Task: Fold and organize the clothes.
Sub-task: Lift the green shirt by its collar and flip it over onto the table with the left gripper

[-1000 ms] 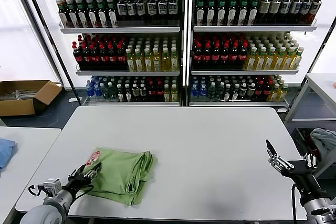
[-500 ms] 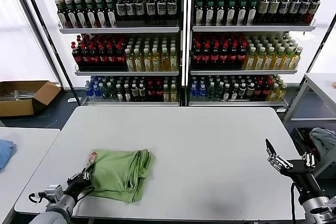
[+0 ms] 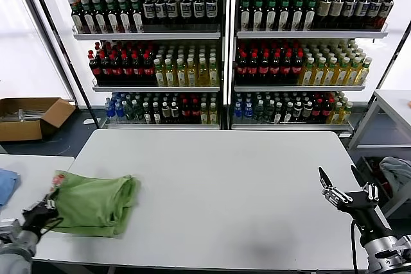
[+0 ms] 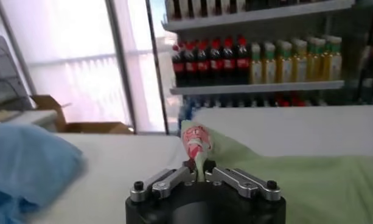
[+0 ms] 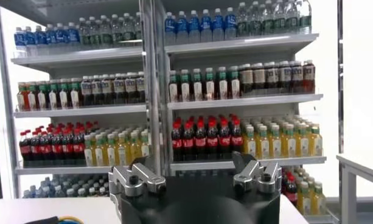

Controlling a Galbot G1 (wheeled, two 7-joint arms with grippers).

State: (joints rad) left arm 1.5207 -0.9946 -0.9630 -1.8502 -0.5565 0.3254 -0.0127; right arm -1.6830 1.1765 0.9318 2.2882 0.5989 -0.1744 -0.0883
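Note:
Next, I swing the green shirt's logo edge, which my left gripper is holding, toward the table's middle [image 3: 170, 187]. The shirt lies plain side up [image 3: 93, 205], and this will turn its front up.
A folded light green shirt [image 3: 93, 205] lies at the table's front left corner, its red-and-white logo edge [image 3: 59, 179] turned up at the left. My left gripper [image 3: 40, 212] is shut on that left edge of the shirt. In the left wrist view the jaws [image 4: 198, 168] pinch the green cloth [image 4: 308, 189] just below the red-and-white logo [image 4: 195, 139]. My right gripper [image 3: 339, 183] is open and empty, raised above the table's front right corner; in the right wrist view [image 5: 195, 173] it points at the drink shelves.
The white table [image 3: 231, 184] stretches between the arms. A second white table [image 3: 26, 178] stands to the left with a blue cloth [image 3: 5, 184] on it, also seen in the left wrist view [image 4: 28, 164]. Bottle shelves [image 3: 221, 49] stand behind. A cardboard box [image 3: 29, 118] lies on the floor.
My left gripper has dragged the folded shirt leftward to the table's left edge. The right gripper has shifted slightly left.

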